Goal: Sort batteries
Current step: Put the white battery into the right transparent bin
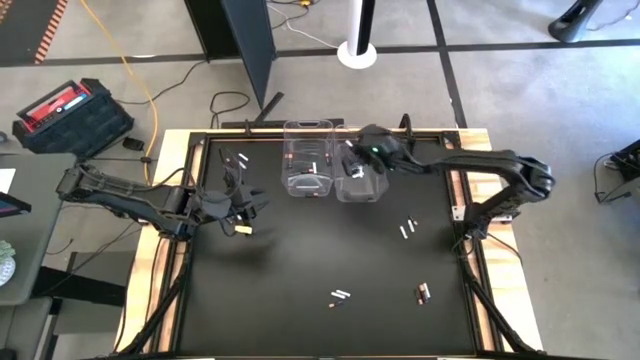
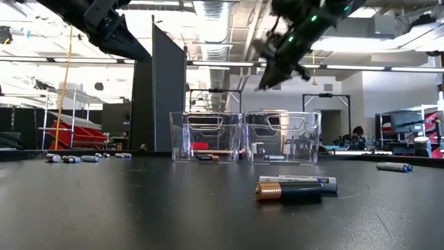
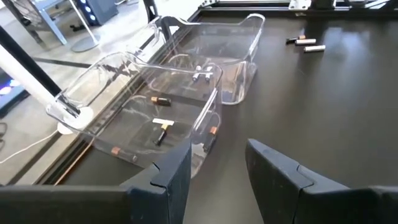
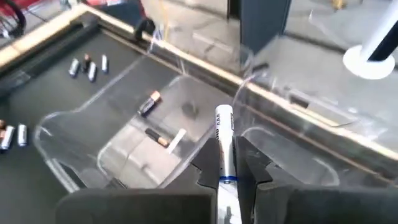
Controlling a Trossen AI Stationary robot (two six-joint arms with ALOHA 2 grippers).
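Observation:
The white battery's loose end (image 4: 224,116) is clear above the bin's sides, so my right gripper keeps going down into the bin of white batteries (image 1: 361,188) and lets go there.
Two clear bins stand side by side at the table's far middle, the left bin (image 1: 308,165) and the right bin (image 1: 362,185). Dark copper-ended batteries (image 3: 160,99) lie in the left bin and white ones (image 3: 202,74) in the right. My right gripper (image 4: 229,165) hangs above the right bin, shut on a white battery (image 4: 224,127) with a blue band. My left gripper (image 3: 217,155) stands open with nothing between its fingers, left of the bins (image 1: 248,207), above the table. Loose batteries (image 1: 408,228) lie on the black table. My right gripper pinches the white battery between its two fingers, at the part near the blue band (image 4: 225,158). The battery lies along the fingers, and its free end (image 4: 224,113) sticks out past the fingertips. The fingers slant downward toward the bins. The battery is clear of the bins and the table.
More batteries lie at the far left (image 1: 240,158), near the front middle (image 1: 340,296) and at the front right (image 1: 422,292); a copper-ended one and a white one of the front middle group show close in the low view (image 2: 295,186). A wooden frame (image 1: 480,140) rims the table.

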